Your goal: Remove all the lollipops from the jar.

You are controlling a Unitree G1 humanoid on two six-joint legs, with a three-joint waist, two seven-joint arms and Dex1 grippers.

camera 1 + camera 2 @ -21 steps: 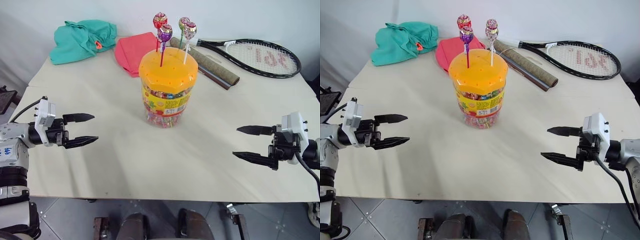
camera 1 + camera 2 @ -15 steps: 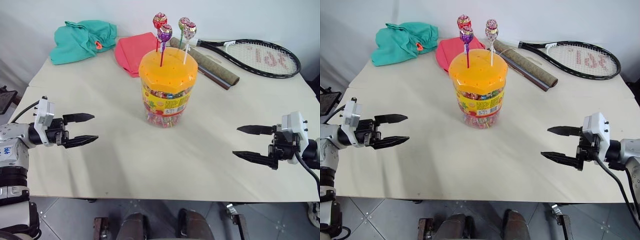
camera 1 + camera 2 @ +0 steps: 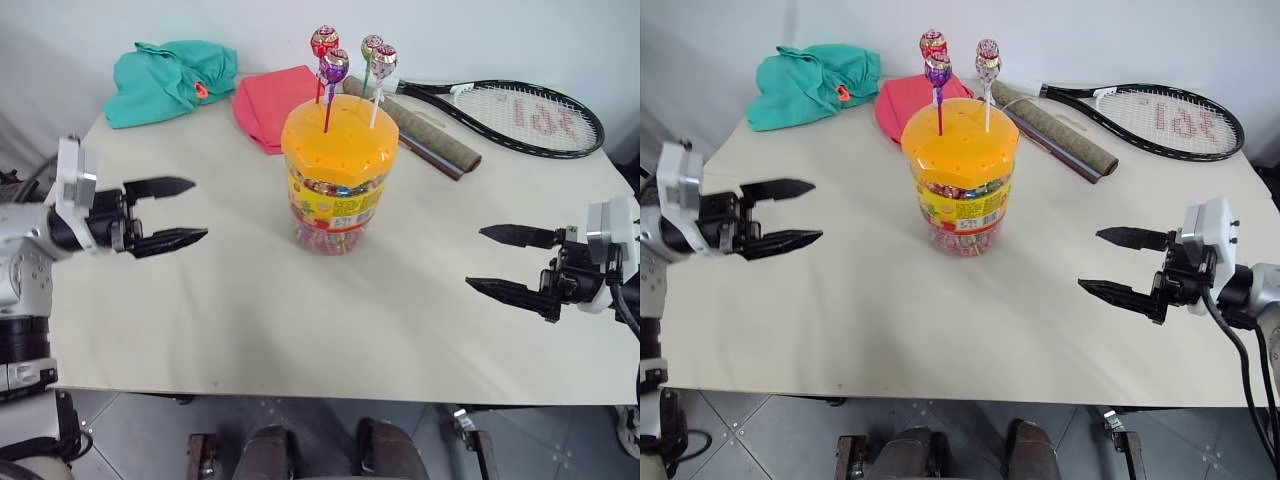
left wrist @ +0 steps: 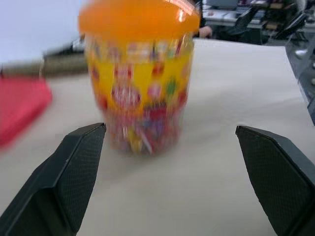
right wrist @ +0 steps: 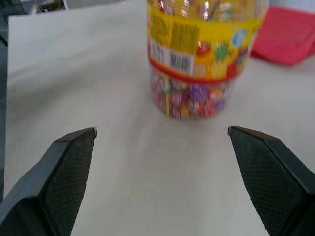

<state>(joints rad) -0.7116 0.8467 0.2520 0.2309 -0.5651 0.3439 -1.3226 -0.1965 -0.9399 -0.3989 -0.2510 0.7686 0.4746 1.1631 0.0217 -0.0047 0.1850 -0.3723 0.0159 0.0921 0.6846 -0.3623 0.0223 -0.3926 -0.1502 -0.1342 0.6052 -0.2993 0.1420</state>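
I see the purple lollipop's stick [image 3: 329, 105] standing upright in front of the others, so my left gripper should keep rising toward it with open fingers until they surround the stick [image 3: 328, 110].
The jar [image 3: 338, 185], a clear tub with an orange holed lid and a yellow label, stands upright mid-table. Its wall shows wrapped candies. From the lid rise the lollipops on thin sticks: a red one [image 3: 324, 41], a purple one [image 3: 334, 66], a green-pink one [image 3: 371, 45] and a pinkish-silver one [image 3: 383, 60]. My left gripper [image 3: 198, 210] hovers open to the jar's left, pointing at it, and is empty. Off to the jar's right, my right gripper [image 3: 475, 258] is open and empty, also aimed at the jar [image 5: 204, 54].
A teal cloth [image 3: 165, 78] and a red cloth [image 3: 268, 100] lie at the table's back left. A brown rolled tube [image 3: 425, 130] and a tennis racket [image 3: 520, 115] lie at the back right. The table's front edge [image 3: 330, 398] runs below both grippers.
My left gripper has risen and moved a little toward the jar. My right gripper has lifted slightly. The jar and lollipops have stayed put.
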